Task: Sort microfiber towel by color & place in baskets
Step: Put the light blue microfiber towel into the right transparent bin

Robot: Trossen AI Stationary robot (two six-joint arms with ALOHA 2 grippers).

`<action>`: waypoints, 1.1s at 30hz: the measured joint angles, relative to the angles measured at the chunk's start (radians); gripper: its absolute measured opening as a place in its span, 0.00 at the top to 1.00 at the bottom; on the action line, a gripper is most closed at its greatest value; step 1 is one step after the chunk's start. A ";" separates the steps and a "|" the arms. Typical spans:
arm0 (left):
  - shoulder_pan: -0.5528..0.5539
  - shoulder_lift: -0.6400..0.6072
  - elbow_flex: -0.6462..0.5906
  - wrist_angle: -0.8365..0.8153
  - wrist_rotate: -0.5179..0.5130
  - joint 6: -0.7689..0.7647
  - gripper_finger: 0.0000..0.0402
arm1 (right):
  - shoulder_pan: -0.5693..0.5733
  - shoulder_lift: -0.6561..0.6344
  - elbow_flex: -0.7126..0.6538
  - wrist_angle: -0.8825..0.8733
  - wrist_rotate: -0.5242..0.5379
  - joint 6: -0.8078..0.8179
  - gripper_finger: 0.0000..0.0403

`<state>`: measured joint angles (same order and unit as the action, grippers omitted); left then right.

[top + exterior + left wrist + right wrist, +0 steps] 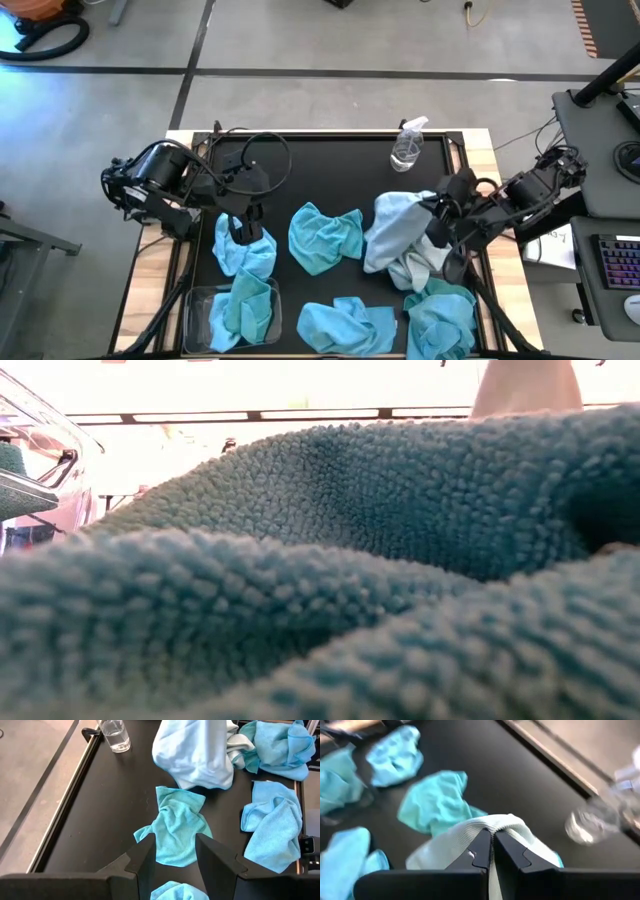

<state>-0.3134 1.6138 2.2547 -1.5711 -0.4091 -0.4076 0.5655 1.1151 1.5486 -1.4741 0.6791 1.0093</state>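
I can see that the pale light-blue towel hangs too far toward the middle turquoise towel. I should pull it back over its basket with my right gripper before I lower it.
My right gripper is shut on a pale light-blue towel at the table's right middle; the towel also shows in the left wrist view. My left gripper is open, pointing down over a turquoise towel at the left, its fingers well above the cloth. A clear basket at the near left holds a turquoise towel. More turquoise towels lie in the middle, at the near middle and at the near right. A second basket does not show plainly. My right gripper pinches a raised fold of the pale towel between its two fingertips, several layers bunched. The cloth drapes down from the fingers on both sides. Its lower part hangs above the table.
A small clear spray bottle stands at the far right of the black mat. The low view is filled by a turquoise towel right before the camera. Wooden table edges flank the mat.
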 joint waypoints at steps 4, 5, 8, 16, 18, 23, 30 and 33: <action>0.000 0.000 0.000 0.000 0.000 -0.003 0.69 | 0.002 0.006 0.000 -0.096 -0.073 0.096 0.98; 0.000 0.000 0.000 0.000 0.000 -0.003 0.69 | 0.002 0.007 -0.002 -0.095 -0.094 0.104 0.98; 0.000 0.000 0.000 0.000 0.000 -0.013 0.69 | 0.005 0.007 -0.005 -0.095 -0.157 0.110 0.98; -0.002 0.000 0.000 0.000 0.000 -0.024 0.69 | 0.025 0.020 -0.013 -0.097 -0.282 0.127 0.98; -0.002 0.000 0.000 0.000 0.000 -0.025 0.69 | 0.032 0.025 -0.013 -0.097 -0.293 0.129 0.98; -0.002 0.001 0.000 0.000 0.000 -0.025 0.69 | 0.052 0.033 -0.014 -0.016 -0.147 0.080 0.98; -0.005 0.001 0.000 0.000 0.000 -0.025 0.69 | 0.089 0.028 0.068 0.112 -0.040 -0.059 0.98; -0.008 0.001 0.000 0.000 0.000 -0.024 0.69 | 0.104 0.026 0.123 0.120 0.014 -0.085 0.98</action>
<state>-0.3210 1.6150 2.2547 -1.5711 -0.4088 -0.4319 0.6700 1.1412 1.6713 -1.3541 0.6927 0.9238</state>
